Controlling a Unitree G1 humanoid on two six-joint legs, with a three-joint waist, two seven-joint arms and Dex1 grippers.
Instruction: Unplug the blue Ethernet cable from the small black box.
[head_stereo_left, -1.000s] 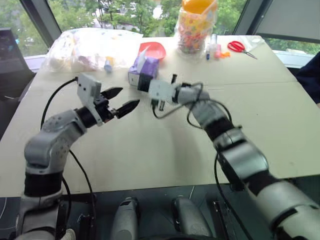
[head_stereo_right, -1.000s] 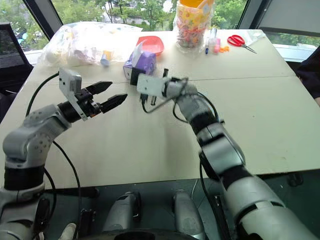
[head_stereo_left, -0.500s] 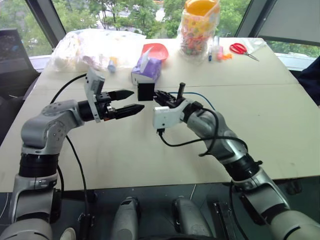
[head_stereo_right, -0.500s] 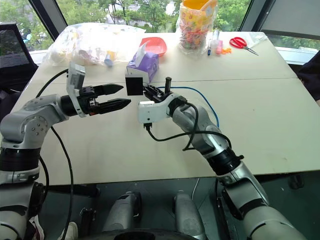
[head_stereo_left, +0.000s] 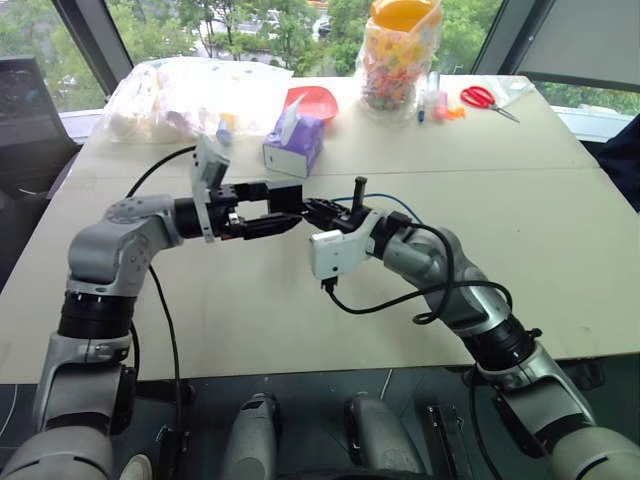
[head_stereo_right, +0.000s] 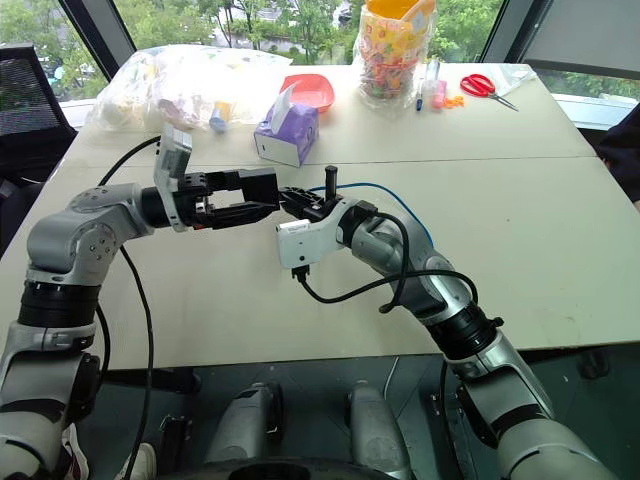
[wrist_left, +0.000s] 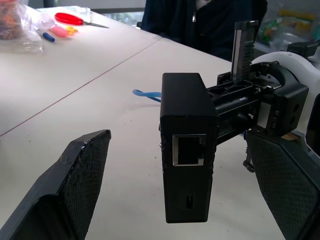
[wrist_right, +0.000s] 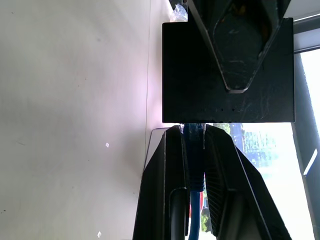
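Observation:
The robot's right gripper is pinching the plug (wrist_right: 194, 131) along the box's broad side, so after the left gripper clamps the box (wrist_left: 189, 172), the right gripper should open, turn and pinch crosswise.
The small black box (wrist_left: 187, 150) hangs in the air above the table, one empty socket facing the left wrist camera. My left gripper (head_stereo_left: 290, 207) is open, with a finger (wrist_left: 75, 190) on each side of the box and a gap on both sides. The blue Ethernet cable (head_stereo_right: 385, 192) is plugged into the box's far side. My right gripper (wrist_right: 194, 131) is shut on the cable right at the plug and carries the box by it. The rest of the cable trails back over the table behind the right wrist.
At the back of the table (head_stereo_left: 560, 230) are a purple tissue box (head_stereo_left: 293, 145), a red bowl (head_stereo_left: 308, 100), a clear bag (head_stereo_left: 190, 95), a jar of colourful sweets (head_stereo_left: 395, 60), markers (head_stereo_left: 435, 100) and red scissors (head_stereo_left: 485, 97). A person in dark clothing (wrist_left: 200, 25) is by the table's right side.
My right arm pulled back from the tissue box, bringing the black box with it. My left gripper swung right, and its fingers now straddle the box.

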